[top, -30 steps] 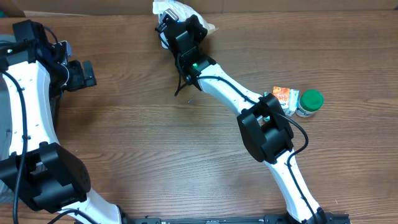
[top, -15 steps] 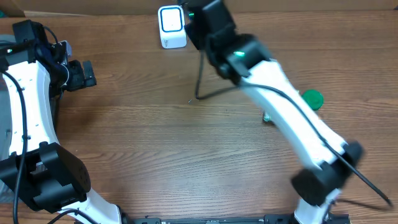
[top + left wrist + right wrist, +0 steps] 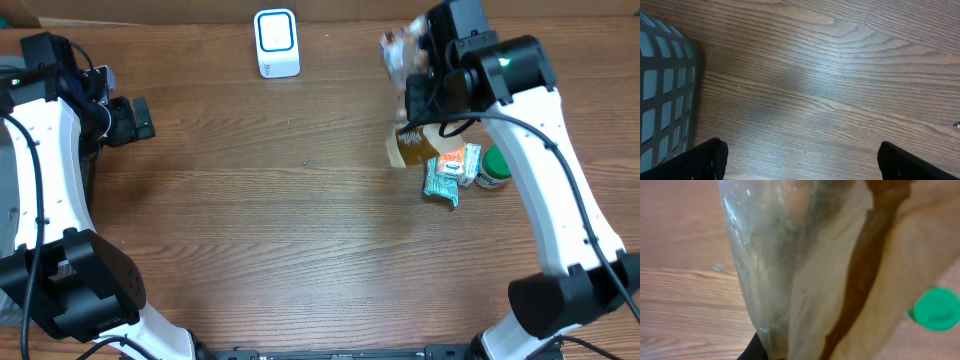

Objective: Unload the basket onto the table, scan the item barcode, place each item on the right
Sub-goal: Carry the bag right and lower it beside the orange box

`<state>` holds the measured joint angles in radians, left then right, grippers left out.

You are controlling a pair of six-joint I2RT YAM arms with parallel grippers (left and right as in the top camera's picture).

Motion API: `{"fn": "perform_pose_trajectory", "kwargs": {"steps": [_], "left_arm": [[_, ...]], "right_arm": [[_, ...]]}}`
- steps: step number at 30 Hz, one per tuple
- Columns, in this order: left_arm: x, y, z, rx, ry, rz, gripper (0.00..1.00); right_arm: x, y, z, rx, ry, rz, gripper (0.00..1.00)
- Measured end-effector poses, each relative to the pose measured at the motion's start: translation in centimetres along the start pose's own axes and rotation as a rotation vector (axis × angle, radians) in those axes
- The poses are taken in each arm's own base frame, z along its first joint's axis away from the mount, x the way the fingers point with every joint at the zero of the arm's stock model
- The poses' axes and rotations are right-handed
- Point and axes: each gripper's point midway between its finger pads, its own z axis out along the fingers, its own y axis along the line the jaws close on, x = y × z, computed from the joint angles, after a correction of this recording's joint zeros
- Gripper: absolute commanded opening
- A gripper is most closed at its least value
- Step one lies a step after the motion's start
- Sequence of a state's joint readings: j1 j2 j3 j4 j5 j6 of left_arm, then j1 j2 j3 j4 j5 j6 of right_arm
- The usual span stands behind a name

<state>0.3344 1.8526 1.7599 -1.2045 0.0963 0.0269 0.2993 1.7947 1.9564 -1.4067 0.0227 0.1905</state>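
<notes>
The tan bag with a clear window is hanging above open wood (image 3: 401, 192) next to the teal packet. My right gripper goes on moving the bag down until it touches the wood, and then lets go.
The item is a tan bag (image 3: 397, 52) with a clear window and a brown label, blurred in the overhead view. My right gripper (image 3: 418, 62) is shut on it and holds it in the air at the back right, above the table. The bag (image 3: 805, 265) fills the right wrist view and hides the fingers. The white scanner (image 3: 276, 43) with a blue-rimmed window stands at the back middle, well left of the bag. At the far left, my left gripper (image 3: 138, 118) is open over bare wood, with nothing between its fingers (image 3: 707, 159).
Below the right gripper lie a teal packet (image 3: 440, 181), an orange and white packet (image 3: 457, 160) and a green-lidded jar (image 3: 497, 165). A grey mesh basket (image 3: 660, 100) sits by the left gripper. A tiny speck (image 3: 307, 161) lies mid-table.
My right arm has swung from the scanner at the back middle over to the back right, carrying the bag. The scanner is now uncovered. The left arm has not moved.
</notes>
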Motion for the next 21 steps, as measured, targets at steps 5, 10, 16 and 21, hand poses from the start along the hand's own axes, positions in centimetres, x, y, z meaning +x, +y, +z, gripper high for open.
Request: {"fn": "perform_pose_trajectory", "kwargs": {"steps": [5,10,16,21], "left_arm": [[0.0,0.0,0.0,0.000,0.000,0.000,1.00],[0.0,0.0,0.0,0.000,0.000,0.000,0.99],[0.0,0.0,0.0,-0.001,0.000,0.000,1.00],[0.0,0.0,0.0,0.000,0.000,0.000,1.00]], "right_arm": [[3.4,-3.5,5.5,0.047,0.161,0.083,0.04],[4.9,-6.8,9.1,0.073,0.190,0.134,0.04],[7.3,-7.8,11.8,0.083,0.240,0.130,0.08],[8.2,-7.8,12.3,0.086,0.262,0.124,0.25]]}}
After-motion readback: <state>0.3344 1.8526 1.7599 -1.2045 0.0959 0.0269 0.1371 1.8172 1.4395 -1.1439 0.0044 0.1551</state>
